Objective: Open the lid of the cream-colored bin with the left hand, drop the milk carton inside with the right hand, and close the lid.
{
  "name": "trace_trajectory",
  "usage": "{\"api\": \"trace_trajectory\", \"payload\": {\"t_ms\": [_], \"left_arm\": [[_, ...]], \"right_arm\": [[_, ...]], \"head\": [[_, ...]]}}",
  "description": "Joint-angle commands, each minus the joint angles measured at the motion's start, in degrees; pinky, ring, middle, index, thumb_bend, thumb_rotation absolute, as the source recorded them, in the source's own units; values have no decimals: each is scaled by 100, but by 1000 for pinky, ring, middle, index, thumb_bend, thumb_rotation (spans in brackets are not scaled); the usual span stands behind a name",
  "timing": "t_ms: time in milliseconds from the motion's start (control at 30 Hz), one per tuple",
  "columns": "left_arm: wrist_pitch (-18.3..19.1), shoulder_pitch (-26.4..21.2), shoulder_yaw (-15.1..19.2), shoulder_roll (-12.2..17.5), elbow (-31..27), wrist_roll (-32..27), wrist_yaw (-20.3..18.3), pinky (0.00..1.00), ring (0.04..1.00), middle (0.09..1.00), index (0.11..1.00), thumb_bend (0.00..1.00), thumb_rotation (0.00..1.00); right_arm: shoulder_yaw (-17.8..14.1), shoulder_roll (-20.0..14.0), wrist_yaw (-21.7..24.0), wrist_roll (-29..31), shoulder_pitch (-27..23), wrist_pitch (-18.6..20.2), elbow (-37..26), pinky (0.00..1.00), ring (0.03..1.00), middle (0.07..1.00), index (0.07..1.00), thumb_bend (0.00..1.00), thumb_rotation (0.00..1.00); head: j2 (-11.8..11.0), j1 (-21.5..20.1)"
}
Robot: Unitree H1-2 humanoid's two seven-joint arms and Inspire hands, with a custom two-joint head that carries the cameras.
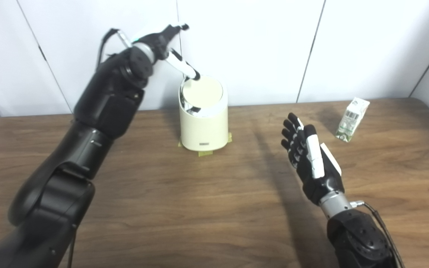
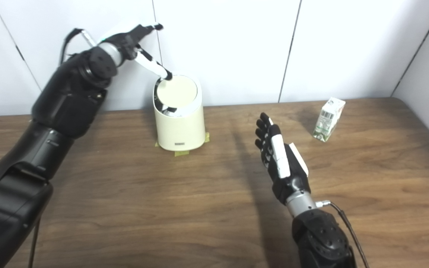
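The round lid [image 1: 203,91] rests as a single whole disc inside the bin's slanted rim [image 1: 205,111], so the lid will swing up toward the wall and stay open when I open it.
The cream-colored bin [image 1: 203,126] stands at the back middle of the wooden table [image 1: 199,208]. Its round lid [image 1: 202,92] is shut, with dark reflections in the shiny rim along its near left edge. My left hand [image 1: 162,46] is raised behind and to the left of the bin, fingers spread, one fingertip [image 1: 193,76] pressing the lid's far left rim. The milk carton [image 1: 352,119] stands at the back right, tilted a little. My right hand [image 1: 309,156] hovers open over the table middle, fingers straight, well left of the carton and holding nothing.
Yellow tape strips [image 1: 206,152] mark the bin's base. White wall panels [image 1: 266,48] rise right behind the table's back edge. The table's right edge runs past the carton.
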Motion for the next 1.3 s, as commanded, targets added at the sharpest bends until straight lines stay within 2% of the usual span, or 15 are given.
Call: {"api": "trace_trajectory", "payload": {"t_ms": [0, 133, 233, 333, 467, 700, 833, 933, 1033, 1267], "left_arm": [[-40, -462, -97, 30, 8, 200, 9, 869, 999, 1000, 966, 922, 111], [-223, -533, -281, -10, 181, 246, 48, 841, 997, 997, 956, 927, 106], [-408, -555, -448, -46, 268, 331, 99, 794, 958, 975, 933, 936, 130], [-526, -593, -596, -94, 339, 449, 79, 793, 949, 968, 923, 945, 143], [-512, -586, -667, -106, 257, 510, -12, 815, 945, 959, 919, 945, 143], [-589, -576, -787, -56, 141, 724, -111, 781, 920, 943, 910, 946, 125], [-587, -563, -812, -44, 107, 820, -211, 816, 929, 949, 917, 935, 118], [-659, -556, -890, -22, 89, 926, -285, 805, 924, 944, 913, 935, 110], [-780, -563, -1045, 21, 75, 1103, -334, 864, 956, 948, 906, 941, 111], [-1048, -548, -1303, 57, 104, 1474, -351, 933, 970, 953, 909, 932, 100]], "right_arm": [[18, 26, 4, 12, -239, -107, -58, 1000, 1000, 1000, 1000, 736, 1000], [30, 64, -6, -16, -250, -174, -33, 1000, 1000, 1000, 1000, 732, 1000], [8, 105, -27, -20, -260, -191, -22, 1000, 1000, 1000, 1000, 723, 1000], [-12, 124, -50, -39, -261, -198, -17, 1000, 1000, 1000, 1000, 714, 1000], [-10, 113, -49, -52, -267, -220, -12, 1000, 1000, 1000, 1000, 719, 1000], [-29, 94, -71, -54, -276, -191, -4, 1000, 1000, 1000, 1000, 722, 1000], [-20, 73, -69, -78, -281, -195, -4, 1000, 1000, 1000, 1000, 724, 1000], [-4, 64, -63, -103, -283, -190, -34, 1000, 1000, 1000, 1000, 728, 1000], [2, 86, -80, -110, -276, -129, -90, 1000, 1000, 1000, 1000, 735, 1000], [8, 104, -81, -106, -279, -90, -140, 1000, 1000, 1000, 1000, 733, 1000]], "head": [[2, -3], [8, -21], [3, -30], [1, -29], [4, -6], [43, 52], [84, 30], [103, 40], [126, 40], [163, 33]]}}
